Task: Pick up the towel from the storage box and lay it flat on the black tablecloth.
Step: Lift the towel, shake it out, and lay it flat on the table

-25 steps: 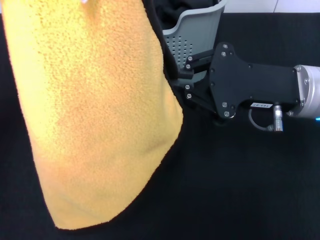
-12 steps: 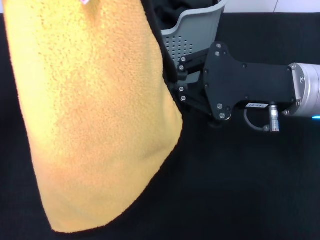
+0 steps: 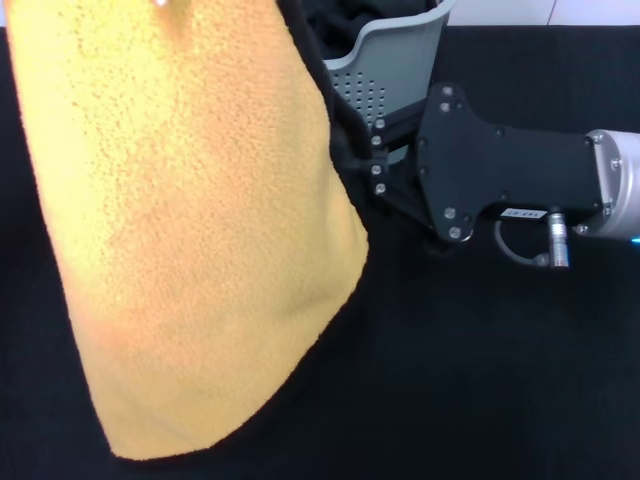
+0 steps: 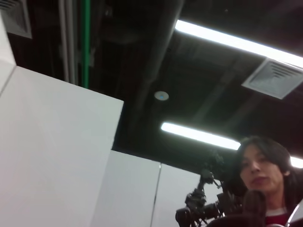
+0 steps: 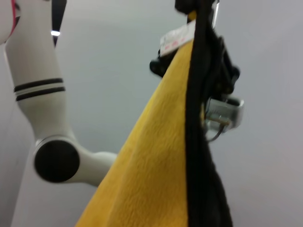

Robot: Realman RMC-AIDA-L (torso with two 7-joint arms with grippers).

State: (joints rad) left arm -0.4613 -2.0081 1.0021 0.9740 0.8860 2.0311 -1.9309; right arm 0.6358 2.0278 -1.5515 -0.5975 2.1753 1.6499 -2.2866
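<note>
The towel hangs lopsided from its label end (image 5: 177, 39), with my right gripper at its black-edged side, so my left gripper should open and take a hanging edge.
The towel (image 3: 190, 230) hangs in the air close to the head camera, orange-yellow side facing it, and fills the left half of the view. Its upper end runs out of the head view. In the right wrist view the towel (image 5: 156, 156) hangs from my left gripper (image 5: 195, 8), which is shut on its top edge beside a white label. My right gripper (image 3: 352, 165) reaches in from the right, level with the towel's black-edged right side; its tip is hidden there. The storage box (image 3: 395, 60) stands behind, at the top. The black tablecloth (image 3: 480, 380) spreads below.
Dark cloth (image 3: 350, 20) lies inside the box. My left arm's white link (image 5: 42, 109) shows in the right wrist view. The left wrist view faces the ceiling lights and a person (image 4: 262, 175) with a camera rig.
My right gripper slid left toward the towel's edge, then drew back right to about where it was a second ago. The towel hangs almost unchanged.
</note>
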